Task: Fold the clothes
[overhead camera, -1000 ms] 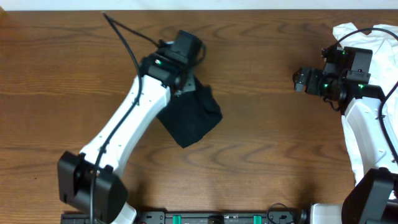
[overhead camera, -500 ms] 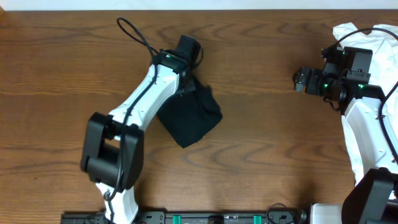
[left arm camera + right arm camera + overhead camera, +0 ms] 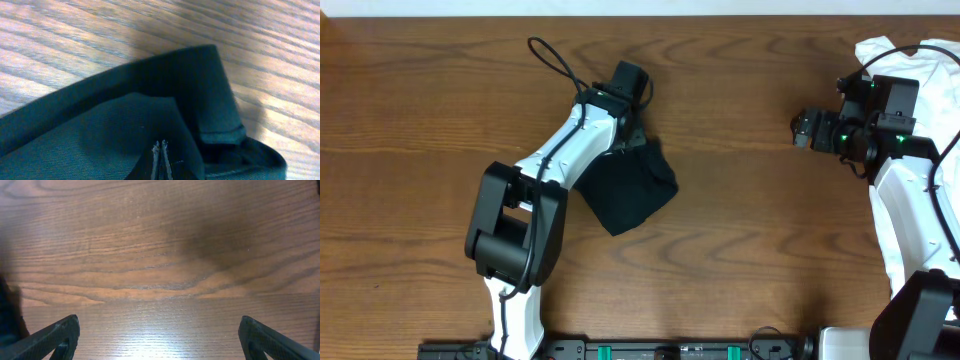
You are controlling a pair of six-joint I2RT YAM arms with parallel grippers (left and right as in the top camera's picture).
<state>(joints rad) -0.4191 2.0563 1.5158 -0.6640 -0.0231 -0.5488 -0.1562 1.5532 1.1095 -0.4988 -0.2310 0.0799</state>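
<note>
The dark teal garment is lying at a slant and its near corner (image 3: 615, 230) sticks out, so next my left gripper turns its far edge (image 3: 155, 75) around until the garment lies square, before opening it.
A dark teal folded garment (image 3: 630, 190) lies on the wooden table near the middle. My left gripper (image 3: 628, 128) is at its far edge, partly hidden under the wrist. In the left wrist view the garment (image 3: 100, 130) fills the lower part of the frame, with bare wood above, and my left gripper (image 3: 160, 155) is shut with its fingertips pressed together on the cloth, a folded hem just to their right. My right gripper (image 3: 804, 130) hovers over bare wood at the right. In the right wrist view my right gripper (image 3: 159, 335) is wide open and empty.
A pile of white clothes (image 3: 920, 60) lies at the far right edge, running down under the right arm. Bare wood (image 3: 750, 220) lies between the two arms. The left arm's cable (image 3: 555, 62) loops above the table.
The left arm has swung its elbow and base link to the right and the wrist moved slightly right along the garment's far edge. The garment and the right arm have not moved.
</note>
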